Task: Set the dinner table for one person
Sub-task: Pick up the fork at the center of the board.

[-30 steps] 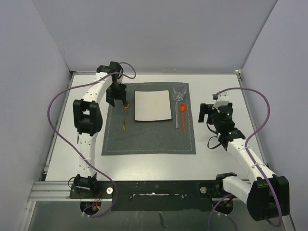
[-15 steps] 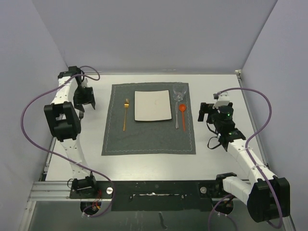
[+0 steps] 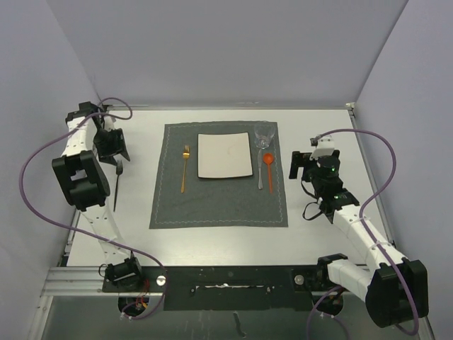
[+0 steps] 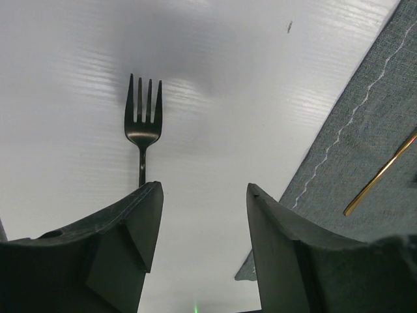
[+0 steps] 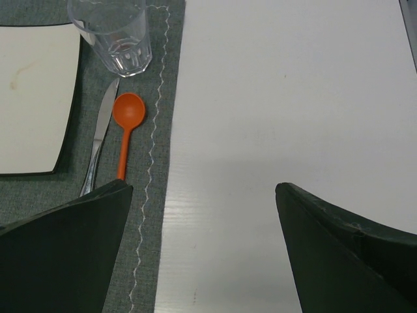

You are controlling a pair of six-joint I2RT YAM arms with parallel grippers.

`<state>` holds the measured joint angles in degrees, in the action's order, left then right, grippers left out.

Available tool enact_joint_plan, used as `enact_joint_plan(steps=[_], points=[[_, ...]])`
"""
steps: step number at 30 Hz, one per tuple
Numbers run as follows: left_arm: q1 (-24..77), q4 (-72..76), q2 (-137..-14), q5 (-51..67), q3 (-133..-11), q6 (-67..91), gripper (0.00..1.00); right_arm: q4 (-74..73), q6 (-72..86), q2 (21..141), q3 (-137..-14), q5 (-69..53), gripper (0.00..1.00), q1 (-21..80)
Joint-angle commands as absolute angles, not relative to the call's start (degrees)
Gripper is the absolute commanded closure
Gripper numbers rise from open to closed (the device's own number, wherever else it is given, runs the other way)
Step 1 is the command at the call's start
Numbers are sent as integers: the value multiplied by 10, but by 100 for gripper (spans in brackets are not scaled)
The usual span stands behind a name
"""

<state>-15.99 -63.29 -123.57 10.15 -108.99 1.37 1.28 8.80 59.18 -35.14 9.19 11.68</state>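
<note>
I keep lowering my left gripper toward the neck [image 3: 118, 175] until its fingers straddle it and close, because my open fingers are square to the black fork's narrow handle [image 3: 116, 195].
The white dinner table [image 3: 322, 124] carries a dark grey placemat [image 3: 219, 202] with a white square plate [image 3: 225, 156]. On the placemat a gold fork [image 3: 184, 168] lies left of the plate, and a knife [image 3: 260, 177], an orange spoon [image 3: 269, 166] and a clear glass [image 3: 264, 136] lie to its right. A black fork [image 3: 117, 183] lies on the bare table left of the placemat. My left gripper [image 3: 113, 152] is open and empty, just over that fork's tines [image 4: 142, 120]. My right gripper [image 3: 306, 161] is open and empty over bare table, right of the spoon [image 5: 127, 124].
Grey walls close in the table on the left, back and right. The left arm's purple cable loops over the table's left edge [image 3: 74, 212]. The placemat's stitched edge [image 4: 345, 124] runs to the right of the left fingers.
The left arm has swung from the gold fork on the placemat to the table's far left, above the black fork. The right arm has not moved.
</note>
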Motion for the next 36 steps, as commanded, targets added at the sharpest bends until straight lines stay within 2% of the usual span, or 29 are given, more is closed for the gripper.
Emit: enact_joint_plan(steps=[1, 12, 26, 36], points=[[-182, -616, -1230, 163, -1097, -10, 46, 57, 79, 593, -354, 110, 2, 121], [-187, -612, -1229, 135, -1067, -35, 40, 61, 79, 590, -352, 112, 2, 126], [-196, -576, -1188, 59, -996, -69, 41, 68, 75, 569, -342, 132, 2, 144], [-209, -561, -1200, 55, -979, -69, 45, 62, 72, 565, -344, 139, 2, 152]])
